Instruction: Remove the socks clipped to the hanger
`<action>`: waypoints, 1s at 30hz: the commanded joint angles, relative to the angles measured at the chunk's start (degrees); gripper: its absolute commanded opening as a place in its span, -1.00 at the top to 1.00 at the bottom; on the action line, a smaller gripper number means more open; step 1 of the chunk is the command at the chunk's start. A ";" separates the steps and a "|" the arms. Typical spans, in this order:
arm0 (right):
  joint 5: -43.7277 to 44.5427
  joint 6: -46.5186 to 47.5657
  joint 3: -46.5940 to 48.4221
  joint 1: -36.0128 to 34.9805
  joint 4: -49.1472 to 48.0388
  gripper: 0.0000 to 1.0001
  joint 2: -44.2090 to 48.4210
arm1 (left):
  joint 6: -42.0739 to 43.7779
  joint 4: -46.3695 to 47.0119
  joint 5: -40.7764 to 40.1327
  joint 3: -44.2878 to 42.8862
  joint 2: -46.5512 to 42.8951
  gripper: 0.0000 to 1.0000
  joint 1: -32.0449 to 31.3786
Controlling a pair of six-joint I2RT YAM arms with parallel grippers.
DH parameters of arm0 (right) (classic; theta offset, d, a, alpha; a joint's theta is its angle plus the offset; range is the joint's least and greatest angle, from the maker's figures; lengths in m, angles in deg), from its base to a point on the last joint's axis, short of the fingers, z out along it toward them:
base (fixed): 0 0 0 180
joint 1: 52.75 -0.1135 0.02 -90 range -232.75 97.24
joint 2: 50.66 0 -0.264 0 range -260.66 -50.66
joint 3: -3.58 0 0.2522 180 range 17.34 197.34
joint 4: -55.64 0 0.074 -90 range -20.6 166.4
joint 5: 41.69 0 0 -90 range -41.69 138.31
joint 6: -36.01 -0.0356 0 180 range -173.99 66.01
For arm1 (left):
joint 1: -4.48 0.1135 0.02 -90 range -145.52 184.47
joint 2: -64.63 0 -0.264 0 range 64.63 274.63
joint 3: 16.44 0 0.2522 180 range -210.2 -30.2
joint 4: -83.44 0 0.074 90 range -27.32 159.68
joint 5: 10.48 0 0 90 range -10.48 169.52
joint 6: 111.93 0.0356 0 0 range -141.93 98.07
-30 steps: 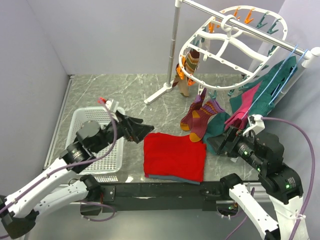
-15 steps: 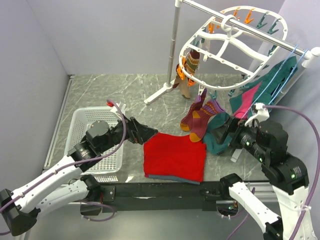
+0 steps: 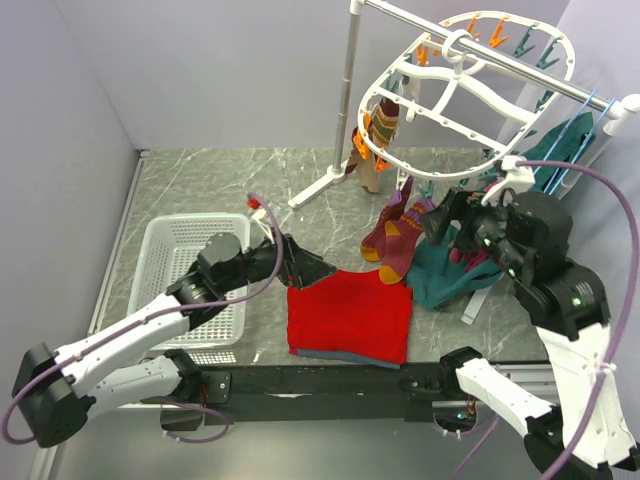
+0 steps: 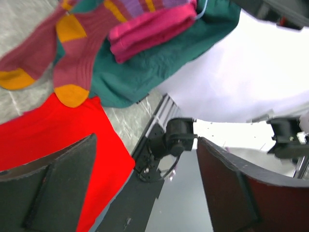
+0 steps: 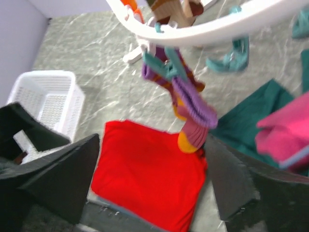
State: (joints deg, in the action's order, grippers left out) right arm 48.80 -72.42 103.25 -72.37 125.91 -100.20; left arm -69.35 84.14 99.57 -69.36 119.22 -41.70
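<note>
The maroon sock's toe hangs loose below the teal peg [image 5: 167, 68]. My left gripper needs to hold that orange toe [image 3: 389, 274] while my right gripper works at the peg.
The white oval hanger [image 3: 430, 175] hangs from the rail at the back right, with orange and teal pegs. A tan-brown striped sock [image 3: 381, 128] is clipped at its left end. Two maroon socks [image 3: 396, 236] with orange heels dangle from a teal peg on its near rim. In the right wrist view these socks [image 5: 190, 104] hang under the hanger rim [image 5: 193, 34]. My right gripper [image 3: 440, 215] is open and empty, just right of the maroon socks. My left gripper [image 3: 315, 268] is open and empty, low at the left edge of the red cloth. It sees the maroon socks [image 4: 72, 48] ahead.
A flat red cloth [image 3: 350, 312] lies front centre. Teal and pink garments [image 3: 450, 270] hang and bunch at the right on blue hangers. A white slotted basket [image 3: 180, 265] stands at the left. The rail's white pole and foot [image 3: 340, 150] stand behind.
My left gripper has moved right to the red cloth's edge. My right gripper has risen and moved back, alongside the hanging maroon socks. Both stay open.
</note>
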 commanded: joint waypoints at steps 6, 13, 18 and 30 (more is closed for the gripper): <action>4.69 8.33 -11.79 0.10 -17.30 -0.80 1.28 | 2.50 9.01 8.25 -2.50 5.26 -0.64 -0.06; 10.49 7.54 -18.05 0.10 -23.02 -0.86 1.90 | 2.33 12.87 11.67 -2.59 7.64 -0.42 -0.14; 10.67 7.71 -22.52 0.10 -28.37 -0.82 3.91 | 0.05 15.42 11.15 -0.22 6.85 -0.38 -0.14; 4.00 4.82 -31.51 0.10 -40.78 0.36 8.15 | 2.07 11.47 10.53 -4.35 8.42 -0.92 -0.15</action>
State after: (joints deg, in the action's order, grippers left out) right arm 55.60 -66.61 70.95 -72.37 91.20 -92.24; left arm -68.13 94.55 109.65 -69.86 126.72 -41.70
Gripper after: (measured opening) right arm 0.449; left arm 0.851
